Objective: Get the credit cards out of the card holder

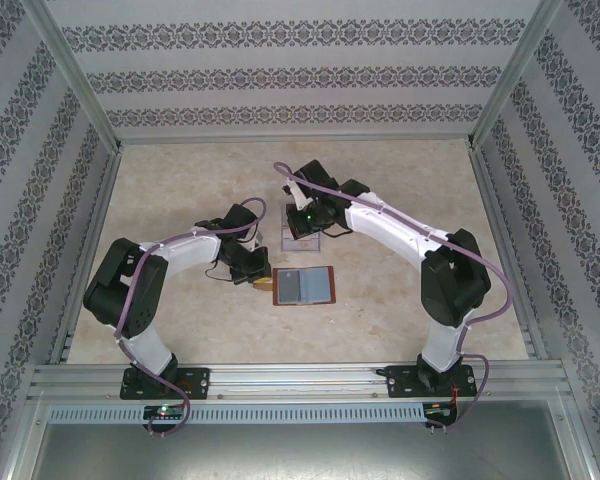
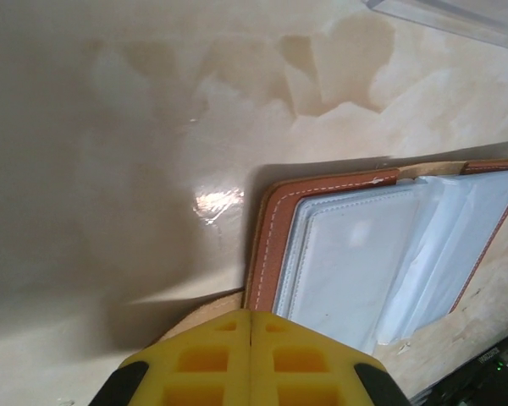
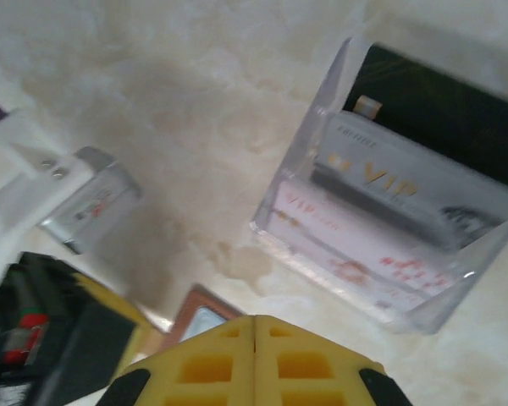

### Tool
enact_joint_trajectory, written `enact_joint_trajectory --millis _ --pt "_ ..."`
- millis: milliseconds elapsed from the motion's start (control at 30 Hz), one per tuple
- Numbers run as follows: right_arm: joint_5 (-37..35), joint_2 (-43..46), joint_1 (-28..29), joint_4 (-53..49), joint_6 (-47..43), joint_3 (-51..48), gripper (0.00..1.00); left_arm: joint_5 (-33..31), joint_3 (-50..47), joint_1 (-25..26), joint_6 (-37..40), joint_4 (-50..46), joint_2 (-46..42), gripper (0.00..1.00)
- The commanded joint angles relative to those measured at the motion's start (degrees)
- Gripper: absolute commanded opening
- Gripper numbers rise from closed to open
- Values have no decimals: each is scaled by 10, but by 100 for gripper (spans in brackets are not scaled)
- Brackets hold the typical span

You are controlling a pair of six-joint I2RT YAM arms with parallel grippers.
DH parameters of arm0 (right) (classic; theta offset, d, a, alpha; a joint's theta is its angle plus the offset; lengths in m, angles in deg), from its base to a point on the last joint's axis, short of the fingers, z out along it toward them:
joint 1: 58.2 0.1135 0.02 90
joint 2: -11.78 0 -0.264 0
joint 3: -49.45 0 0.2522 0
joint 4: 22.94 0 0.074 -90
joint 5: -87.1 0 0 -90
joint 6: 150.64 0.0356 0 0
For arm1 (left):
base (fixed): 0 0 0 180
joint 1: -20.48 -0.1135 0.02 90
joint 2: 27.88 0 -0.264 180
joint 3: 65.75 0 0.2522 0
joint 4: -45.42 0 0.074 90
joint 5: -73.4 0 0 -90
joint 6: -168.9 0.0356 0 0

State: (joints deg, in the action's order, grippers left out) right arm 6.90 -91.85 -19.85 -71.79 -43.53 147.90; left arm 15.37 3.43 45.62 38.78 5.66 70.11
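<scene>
My right gripper keeps moving until it opens over the tab-side sleeve point(image 1: 289, 287), since my left gripper at the card holder's tan tab point(image 2: 207, 312) leaves the clear sleeves free.
The card holder point(image 1: 305, 286) lies open and flat on the table, reddish-brown outside, with pale clear sleeves point(image 2: 381, 254) inside. My left gripper point(image 2: 251, 315) is shut, its yellow fingertips over the holder's tan strap tab point(image 2: 205, 309) at its left edge point(image 1: 260, 281). Whether the tab is pinched cannot be told. My right gripper point(image 3: 254, 320) is shut and empty, hovering between the holder's corner point(image 3: 200, 313) and the clear tray. Three credit cards stand in that tray: a black one point(image 3: 440, 110), a grey VIP one point(image 3: 381, 173) and a white one with red print point(image 3: 356, 245).
The clear ribbed tray point(image 1: 286, 240) stands just behind the holder, under my right wrist point(image 1: 305, 222). My left arm's gripper body point(image 3: 51, 338) shows at the left of the right wrist view. Patterned walls and metal rails enclose the table.
</scene>
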Motion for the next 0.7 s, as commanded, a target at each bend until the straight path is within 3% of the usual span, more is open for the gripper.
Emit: enact_joint_trajectory --millis 0,433,667 --pt "40 22 11 46 104 -43 2 22 15 8 3 23 16 4" --pt "122 14 31 108 234 -159 0 31 3 15 9 26 42 1" --pt "135 -23 52 130 261 -169 7 30 -7 14 11 31 48 1"
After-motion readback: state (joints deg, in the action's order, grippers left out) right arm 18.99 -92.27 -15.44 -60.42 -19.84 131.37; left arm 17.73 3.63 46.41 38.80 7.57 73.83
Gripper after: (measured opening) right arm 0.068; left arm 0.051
